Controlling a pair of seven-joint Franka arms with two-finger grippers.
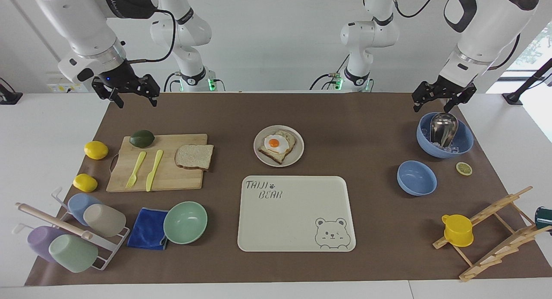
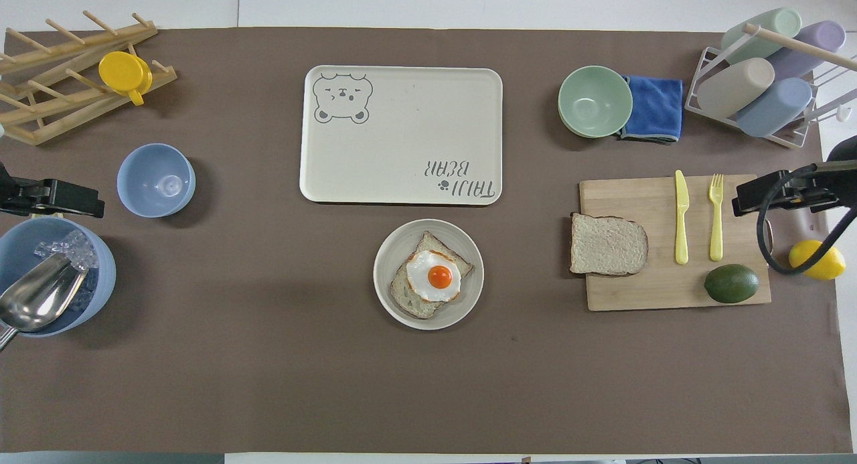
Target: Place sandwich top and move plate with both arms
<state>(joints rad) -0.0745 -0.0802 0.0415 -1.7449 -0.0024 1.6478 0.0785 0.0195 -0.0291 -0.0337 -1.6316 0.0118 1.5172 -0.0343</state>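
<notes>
My right gripper is hovering above the board's outer end, but the sandwich top (image 2: 610, 246) hangs over the plate-side end. Next, I swing around and pinch that overhanging edge (image 2: 575, 244).
The sandwich top (image 1: 195, 156) (image 2: 608, 245), a plain bread slice, lies on the wooden cutting board (image 1: 172, 180) (image 2: 636, 290), at the board's end toward the table's middle and overhanging it a little. The plate (image 1: 299, 151) (image 2: 388, 263) sits mid-table with an egg-topped toast (image 1: 277, 145) (image 2: 434, 276) on it. My right gripper (image 1: 136, 101) (image 2: 770, 195) hangs open in the air over the board's outer end, holding nothing. Open and empty too, my left gripper (image 1: 433, 108) (image 2: 67, 199) hovers over the rim of the blue bowl of ice with a metal scoop (image 1: 444, 139) (image 2: 60, 276).
A cream bear tray (image 1: 297, 212) (image 2: 402, 136) lies beside the plate, farther from the robots. Yellow fork, knife and an avocado (image 1: 142, 138) are on the board; lemons (image 1: 95, 149) lie beside it. Green bowl (image 1: 185, 222), blue cloth, cup rack, small blue bowl (image 1: 416, 177), wooden rack with a yellow cup (image 1: 458, 230).
</notes>
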